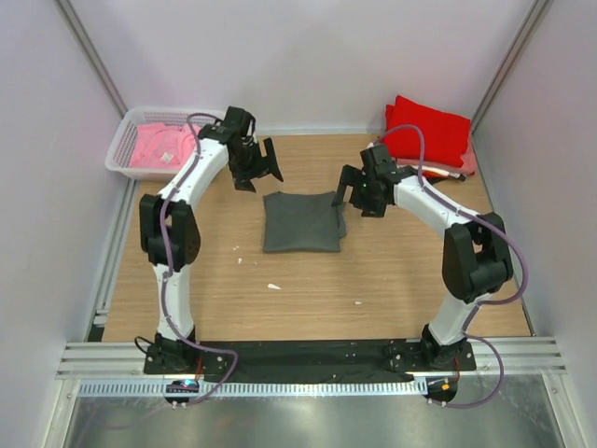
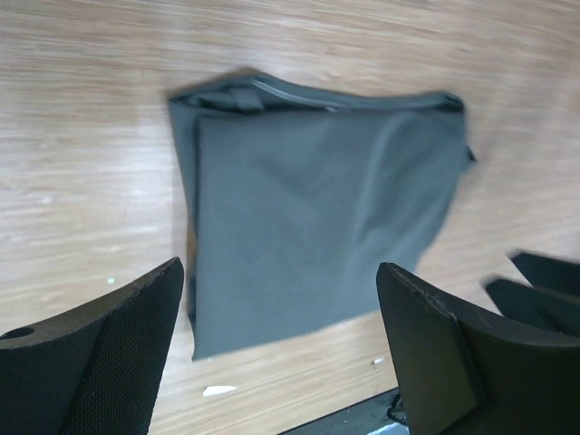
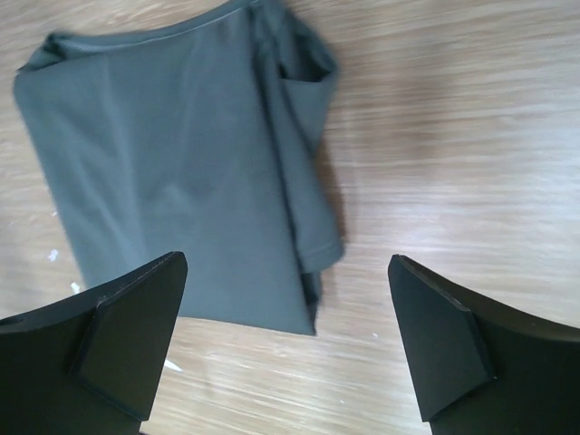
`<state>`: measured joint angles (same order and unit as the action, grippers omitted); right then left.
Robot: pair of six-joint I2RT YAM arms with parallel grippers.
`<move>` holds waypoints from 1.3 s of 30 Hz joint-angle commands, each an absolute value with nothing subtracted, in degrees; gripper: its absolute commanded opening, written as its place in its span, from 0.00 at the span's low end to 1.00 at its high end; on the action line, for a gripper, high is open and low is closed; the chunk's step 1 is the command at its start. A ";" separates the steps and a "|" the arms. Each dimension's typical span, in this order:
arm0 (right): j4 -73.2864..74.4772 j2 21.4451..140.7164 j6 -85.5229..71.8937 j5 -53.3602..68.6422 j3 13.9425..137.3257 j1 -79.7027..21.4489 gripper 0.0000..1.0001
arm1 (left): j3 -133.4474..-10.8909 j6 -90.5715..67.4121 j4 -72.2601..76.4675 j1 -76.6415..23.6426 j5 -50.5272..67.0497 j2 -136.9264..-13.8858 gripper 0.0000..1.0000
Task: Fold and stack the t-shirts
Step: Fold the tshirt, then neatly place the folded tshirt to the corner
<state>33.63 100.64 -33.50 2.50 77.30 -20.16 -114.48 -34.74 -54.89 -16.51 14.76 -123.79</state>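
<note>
The folded layers (image 1: 340, 222) stick out unevenly along the dark grey t-shirt's right side, so my right gripper needs to pinch them together there to keep the t-shirt (image 1: 300, 224) folded while I carry it.
A dark grey t-shirt (image 1: 301, 221) lies folded into a rough square on the wooden table, between the two arms. It shows in the left wrist view (image 2: 317, 208) and the right wrist view (image 3: 172, 172), with a loose sleeve edge on its right side. My left gripper (image 1: 259, 168) is open and empty above the shirt's far left corner. My right gripper (image 1: 359, 194) is open and empty just right of the shirt. A folded bright red t-shirt (image 1: 428, 132) lies at the back right. A pink t-shirt (image 1: 160, 147) lies in the basket.
A white latticed plastic basket (image 1: 122, 149) stands at the back left corner. A pink edge (image 1: 467, 164) shows under the red shirt. Small white scraps (image 1: 273, 287) lie on the table in front of the grey shirt. Walls close in both sides.
</note>
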 commanded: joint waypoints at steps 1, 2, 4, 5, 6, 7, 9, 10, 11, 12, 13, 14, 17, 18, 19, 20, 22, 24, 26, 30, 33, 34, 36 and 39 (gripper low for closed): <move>21.80 101.95 -32.08 12.37 73.40 -20.04 1.00 | -111.46 -30.77 -54.22 -17.31 14.42 -116.11 0.88; 19.71 102.74 -31.91 13.26 73.04 -19.95 1.00 | -110.14 -30.41 -54.23 -17.66 14.07 -113.58 0.88; 17.85 105.37 -31.90 15.80 72.77 -19.34 1.00 | -105.48 -29.27 -53.79 -17.84 13.71 -110.76 0.88; 16.62 106.42 -31.90 15.99 73.03 -19.16 1.00 | -102.16 -29.09 -53.44 -17.93 13.36 -108.04 0.88; 16.09 108.09 -31.82 16.17 73.30 -18.99 1.00 | -100.56 -28.92 -53.09 -17.93 12.49 -106.36 0.88; 14.95 109.06 -31.64 16.43 73.82 -18.81 1.00 | -98.81 -28.83 -52.13 -17.93 12.05 -105.04 0.88; 14.24 110.73 -31.38 16.70 74.44 -18.72 1.00 | -94.42 -28.30 -51.07 -18.02 11.17 -101.26 0.88; 13.37 112.31 -31.38 17.22 74.97 -18.63 1.00 | -92.65 -27.34 -50.80 -18.02 10.29 -99.51 0.88; 12.75 113.11 -31.55 17.66 75.06 -18.63 1.00 | -92.64 -26.73 -50.80 -18.02 9.76 -99.49 0.88; 12.05 114.33 -32.25 18.54 74.62 -18.63 0.97 | -91.59 -26.02 -51.06 -18.02 8.97 -98.10 0.88; 9.69 114.69 -32.95 19.50 74.18 -18.72 0.96 | -91.06 -25.41 -51.06 -18.02 7.05 -97.30 0.88; 8.19 115.22 -33.83 20.47 73.48 -18.72 0.94 | -90.53 -24.79 -50.98 -18.02 6.25 -96.69 0.88; 2.56 116.71 -36.82 24.34 70.41 -19.16 0.83 | -88.16 -23.29 -49.93 -18.02 3.09 -94.75 0.88; 1.16 116.89 -37.52 25.39 69.44 -19.25 0.77 | -86.68 -23.29 -48.79 -18.02 2.99 -94.14 0.88; -2.34 117.07 -39.10 26.10 67.26 -19.42 0.74 | -85.88 -23.29 -48.17 -18.02 2.99 -93.43 0.88; -3.94 117.24 -39.81 26.71 66.19 -19.42 0.73 | -84.48 -23.29 -47.64 -18.02 3.08 -93.08 0.88; -8.41 117.42 -42.00 28.38 63.12 -19.42 0.61 | -83.15 -23.20 -46.06 -18.02 2.99 -92.55 0.88; -11.41 117.51 -43.41 29.96 60.75 -19.42 0.46 | -82.71 -22.94 -46.23 -18.02 2.46 -92.64 0.87; -15.63 117.51 -45.34 31.37 59.94 -19.42 0.29 | -82.79 -22.94 -46.58 -18.02 2.37 -92.55 0.87; -19.42 115.07 -47.20 34.36 60.64 -19.34 0.01 | -82.01 -23.99 -48.77 -18.02 3.33 -88.69 0.86; -19.51 111.38 -48.07 34.71 62.30 -18.90 0.01 | -79.38 -24.70 -50.97 -18.02 4.39 -83.33 0.86; -19.08 110.66 -48.42 34.89 63.10 -18.46 0.01 | -78.23 -24.78 -51.24 -18.02 4.39 -81.41 0.87; -16.37 109.17 -48.78 34.98 66.16 -17.93 0.01 | -74.19 -25.31 -52.12 -18.02 4.48 -76.57 0.87; -11.98 106.70 -48.26 33.31 70.47 -17.14 0.01 | -68.39 -26.19 -52.47 -18.02 5.27 -70.69 0.88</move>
